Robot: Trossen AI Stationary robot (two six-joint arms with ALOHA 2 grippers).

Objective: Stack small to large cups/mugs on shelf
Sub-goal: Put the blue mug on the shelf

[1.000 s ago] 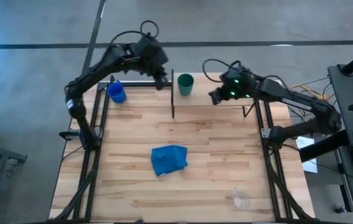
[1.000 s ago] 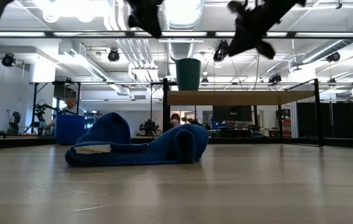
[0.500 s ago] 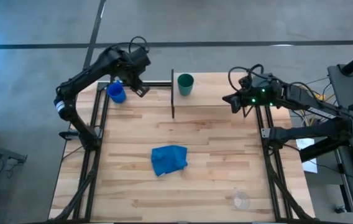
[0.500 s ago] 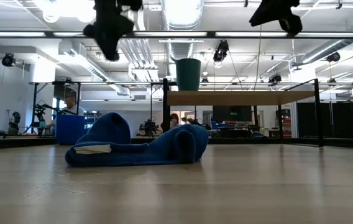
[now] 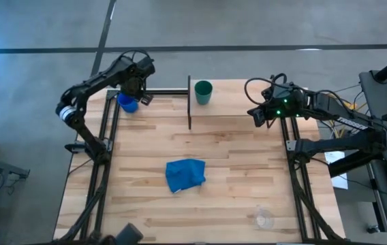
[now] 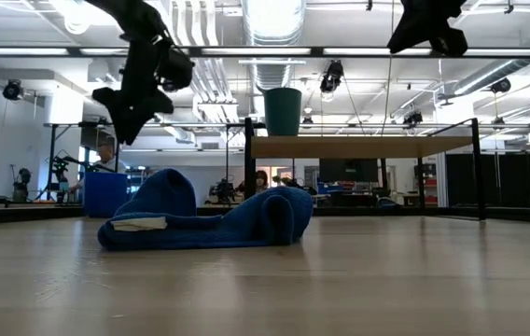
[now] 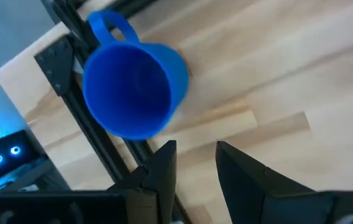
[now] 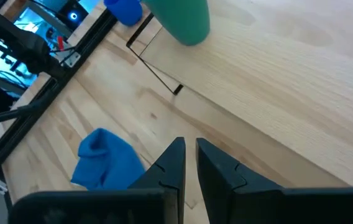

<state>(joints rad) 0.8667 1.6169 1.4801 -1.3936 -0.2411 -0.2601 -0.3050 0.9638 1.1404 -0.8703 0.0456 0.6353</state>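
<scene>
I see only plain blue down the shaded inside point(image 7: 127, 92), so I should expect the blue mug point(image 7: 136, 87) to be empty when I lift and tilt it.
The dark green cup point(image 5: 203, 92) stands upright on the left end of the shelf point(image 5: 241, 102), next to its black upright; it also shows in the right wrist view point(image 8: 186, 18) and the low view point(image 6: 283, 111). The blue mug point(image 5: 128, 102) stands on its base at the table's far left corner. My left gripper point(image 5: 142, 97) hovers open just right of it, looking down into the mug point(image 7: 133, 87), handle point(image 7: 111, 25) on the far side. The clear glass point(image 5: 264, 219) stands near the near right corner. My right gripper point(image 5: 253, 114) hangs slightly open above the shelf's right end.
A crumpled blue cloth point(image 5: 185, 174) lies in the middle of the table and fills the foreground of the low view point(image 6: 204, 219). Black frame rails run along the table's left and right edges point(image 5: 105, 129). Bare planks lie between cloth, shelf and glass.
My left gripper has swung from above the shelf's left end toward the table's left edge and come down beside the blue mug. My right gripper has drawn back from the green cup toward the table's right edge and risen. The cups, glass and cloth have stayed put.
</scene>
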